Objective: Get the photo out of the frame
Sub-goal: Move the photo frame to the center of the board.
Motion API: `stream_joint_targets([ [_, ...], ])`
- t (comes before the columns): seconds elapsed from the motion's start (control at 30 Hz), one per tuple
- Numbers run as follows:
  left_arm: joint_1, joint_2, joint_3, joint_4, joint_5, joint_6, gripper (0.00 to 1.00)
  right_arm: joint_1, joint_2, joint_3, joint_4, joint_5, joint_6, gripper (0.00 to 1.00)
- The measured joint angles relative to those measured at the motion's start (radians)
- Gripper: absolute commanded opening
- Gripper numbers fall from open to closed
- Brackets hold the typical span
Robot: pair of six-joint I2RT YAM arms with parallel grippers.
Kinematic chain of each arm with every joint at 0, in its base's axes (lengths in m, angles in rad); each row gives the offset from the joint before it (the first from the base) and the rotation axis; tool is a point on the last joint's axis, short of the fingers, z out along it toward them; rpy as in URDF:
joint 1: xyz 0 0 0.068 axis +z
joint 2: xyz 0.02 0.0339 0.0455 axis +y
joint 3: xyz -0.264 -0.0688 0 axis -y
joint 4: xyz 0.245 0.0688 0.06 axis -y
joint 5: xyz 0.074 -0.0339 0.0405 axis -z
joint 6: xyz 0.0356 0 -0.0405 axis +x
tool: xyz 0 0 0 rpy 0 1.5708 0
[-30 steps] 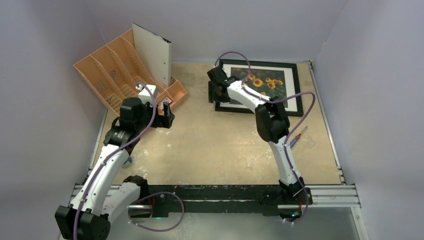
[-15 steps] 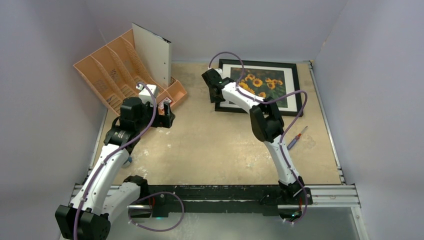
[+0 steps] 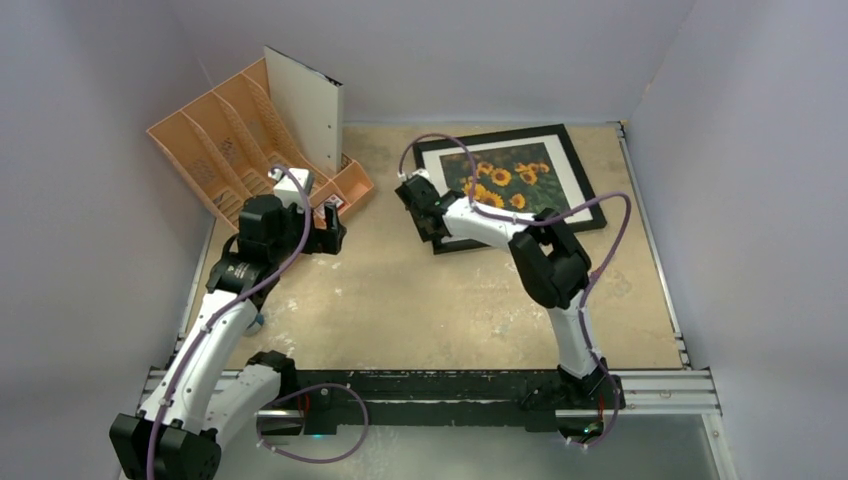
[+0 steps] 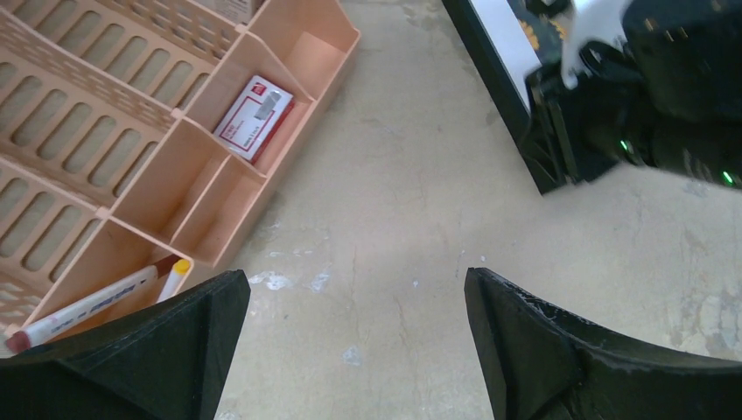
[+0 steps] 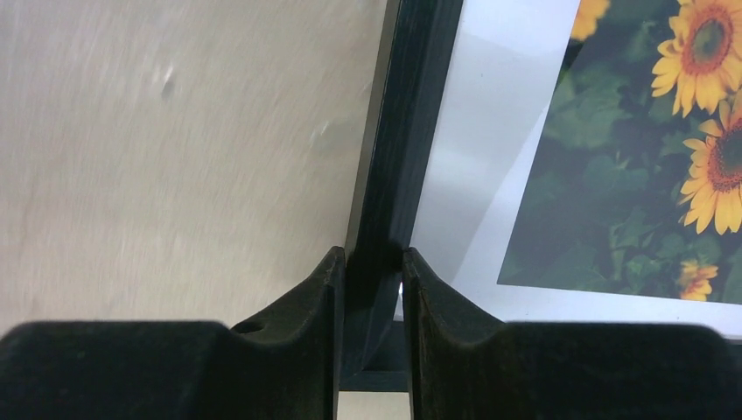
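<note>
My right gripper should keep pulling until both grippers can reach the frame, because it is pinching the frame's rail by the rail's corner and the near tabletop is clear.
The frame, thin and black, lies flat at the back right of the table, skewed to the table edges. The photo of yellow sunflowers on dark green sits inside it behind a white mat. My right gripper is shut on the frame's left rail close to its near left corner. In the right wrist view the fingertips pinch the black rail, with the photo to their right. My left gripper hangs open over bare table, left of the frame, with nothing between its fingers.
An orange file organiser stands at the back left with a white sheet leaning in it. Its near trays hold a red and white box and a marker. Grey walls enclose the table.
My right gripper has closed on the frame's left rail and pulled that corner nearer. The frame has turned a little counter-clockwise in the top view. The left arm has not moved.
</note>
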Motion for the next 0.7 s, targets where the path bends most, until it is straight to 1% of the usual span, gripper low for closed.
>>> stream_joint_targets([
  [0.2, 0.004, -0.043, 0.0, -0.031, -0.126, -0.014, 1.0, 0.109, -0.184, -0.287, 0.113, -0.014, -0.039, 0.16],
  [0.37, 0.006, -0.089, 0.0, -0.032, -0.186, -0.023, 1.0, 0.189, -0.332, -0.495, 0.2, -0.052, -0.061, 0.17],
  [0.7, 0.01, -0.042, 0.0, -0.035, -0.183, -0.023, 1.0, 0.352, -0.492, -0.702, 0.278, -0.061, -0.054, 0.18],
])
